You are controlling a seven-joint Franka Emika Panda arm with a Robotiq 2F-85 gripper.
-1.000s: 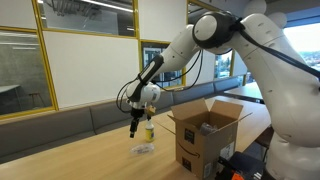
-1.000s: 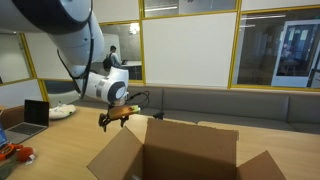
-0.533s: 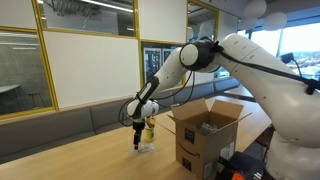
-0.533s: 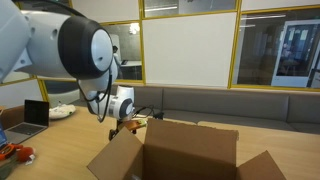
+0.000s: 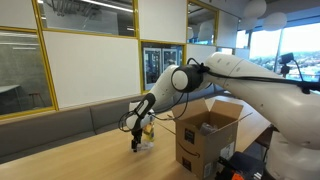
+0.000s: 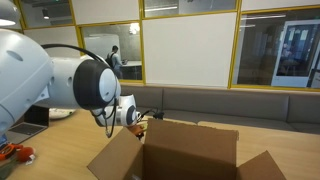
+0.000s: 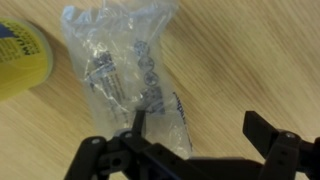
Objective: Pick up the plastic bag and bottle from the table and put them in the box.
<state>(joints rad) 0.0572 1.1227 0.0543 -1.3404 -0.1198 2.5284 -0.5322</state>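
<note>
My gripper has one finger over the plastic bag and the other over wood (image 7: 232,105), so it should move toward the yellow bottle and straddle the bag (image 7: 138,92) before closing.
A clear plastic bag (image 7: 125,70) with dark print on it lies flat on the wooden table. A yellow bottle (image 7: 20,62) lies just beside it at the left edge of the wrist view. My gripper (image 7: 200,130) is open and empty, low over the table, with one finger over the bag's edge and the other over bare wood. In an exterior view the gripper (image 5: 137,143) hangs right next to the yellow bottle (image 5: 148,131). In the opposite exterior view the gripper (image 6: 137,124) is partly hidden behind the box flap.
An open cardboard box (image 5: 205,138) stands on the table close beside the gripper; it fills the foreground in an exterior view (image 6: 190,155). A laptop (image 6: 35,114) sits further off. A grey bench (image 5: 60,130) runs along the wall.
The gripper has descended toward the table and now sits just above the bag, and the arm has folded lower.
</note>
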